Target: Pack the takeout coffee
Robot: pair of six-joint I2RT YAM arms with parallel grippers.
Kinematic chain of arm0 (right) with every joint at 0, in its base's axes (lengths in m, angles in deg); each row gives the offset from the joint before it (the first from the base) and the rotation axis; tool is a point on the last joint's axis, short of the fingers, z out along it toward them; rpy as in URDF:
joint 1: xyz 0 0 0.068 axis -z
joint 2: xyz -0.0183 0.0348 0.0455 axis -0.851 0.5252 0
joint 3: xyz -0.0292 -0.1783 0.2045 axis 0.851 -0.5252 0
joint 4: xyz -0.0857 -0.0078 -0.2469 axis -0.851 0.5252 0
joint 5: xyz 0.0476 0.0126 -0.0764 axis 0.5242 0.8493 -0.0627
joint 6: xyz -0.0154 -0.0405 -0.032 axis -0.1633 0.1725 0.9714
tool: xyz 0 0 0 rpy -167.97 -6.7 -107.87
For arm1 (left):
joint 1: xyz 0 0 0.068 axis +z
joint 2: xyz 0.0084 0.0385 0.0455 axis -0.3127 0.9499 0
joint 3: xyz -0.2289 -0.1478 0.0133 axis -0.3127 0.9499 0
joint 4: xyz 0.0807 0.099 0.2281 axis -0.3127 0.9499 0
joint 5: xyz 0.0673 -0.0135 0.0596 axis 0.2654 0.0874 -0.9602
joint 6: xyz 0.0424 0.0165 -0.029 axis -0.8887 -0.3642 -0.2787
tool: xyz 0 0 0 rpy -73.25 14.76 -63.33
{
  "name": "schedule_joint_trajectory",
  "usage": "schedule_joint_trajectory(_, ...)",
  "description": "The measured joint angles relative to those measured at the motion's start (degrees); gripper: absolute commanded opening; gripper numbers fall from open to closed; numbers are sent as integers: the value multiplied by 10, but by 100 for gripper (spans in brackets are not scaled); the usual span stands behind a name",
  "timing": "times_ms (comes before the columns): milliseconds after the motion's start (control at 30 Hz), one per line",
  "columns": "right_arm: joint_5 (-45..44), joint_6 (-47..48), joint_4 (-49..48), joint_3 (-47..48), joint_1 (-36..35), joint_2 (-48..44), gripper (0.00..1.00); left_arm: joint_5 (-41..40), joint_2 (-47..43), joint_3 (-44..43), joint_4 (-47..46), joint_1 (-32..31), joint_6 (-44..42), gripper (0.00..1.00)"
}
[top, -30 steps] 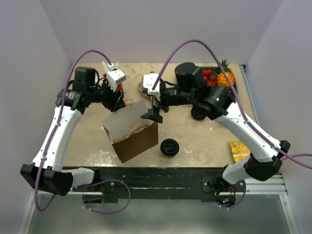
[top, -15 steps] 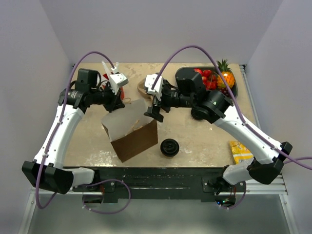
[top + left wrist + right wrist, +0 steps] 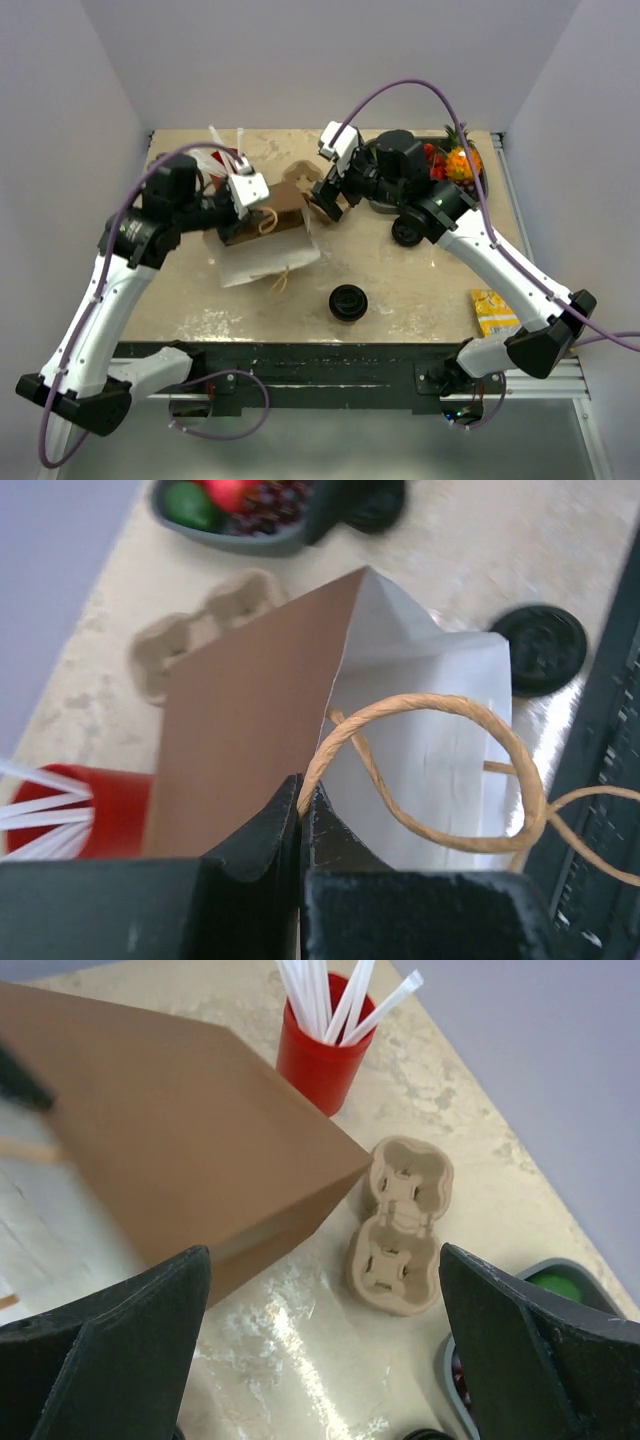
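The bag's opening is leaning toward the front edge. Next, my left gripper swings the bag upright again before my right gripper brings the takeout coffee.
The takeout coffee shows as a round black lid on the table near the front edge; in the left wrist view the black lid lies past the bag's mouth. A brown paper bag is tipped on its side, its white inside showing. My left gripper is shut on the bag's twine handle, pinched at the fingertips. My right gripper hangs open behind the bag, with nothing between its fingers.
A tan pulp cup carrier lies behind the bag. A red cup of white straws stands at the back left. A dark fruit tray, another black round thing and a yellow packet sit on the right.
My left gripper shut on the handle, and the bag went from upright to tipped and shifted back-left. My right gripper drew away from the bag's rim towards the back.
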Motion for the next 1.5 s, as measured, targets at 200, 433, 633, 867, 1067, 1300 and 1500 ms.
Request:
schedule_joint_trajectory(200, -10, -6, -4, -46, 3, 0, 99, -2, -54, 142, 7, -43, -6, 0)
schedule_joint_trajectory(433, -14, -8, -9, -64, 10, -14, 99, -2, -54, 166, 4, -43, 2, 0)
schedule_joint_trajectory(633, 42, 18, 40, -52, 29, -29, 99, -2, -17, 85, 10, -43, 40, 0)
schedule_joint_trajectory(867, 179, 111, 184, -66, 50, -65, 99, 72, 41, -6, 50, -32, 69, 0)
schedule_joint_trajectory(1067, 230, 227, 273, -127, 50, -95, 99, 101, 58, 57, 65, -8, 75, 0)
schedule_joint_trajectory(1300, 229, 347, 316, -208, 50, -77, 99, 82, 23, 88, 33, 0, 74, 0)
schedule_joint_trajectory(1500, 233, 437, 333, -228, 50, -62, 99, 54, 7, 88, 5, 8, 66, 0)
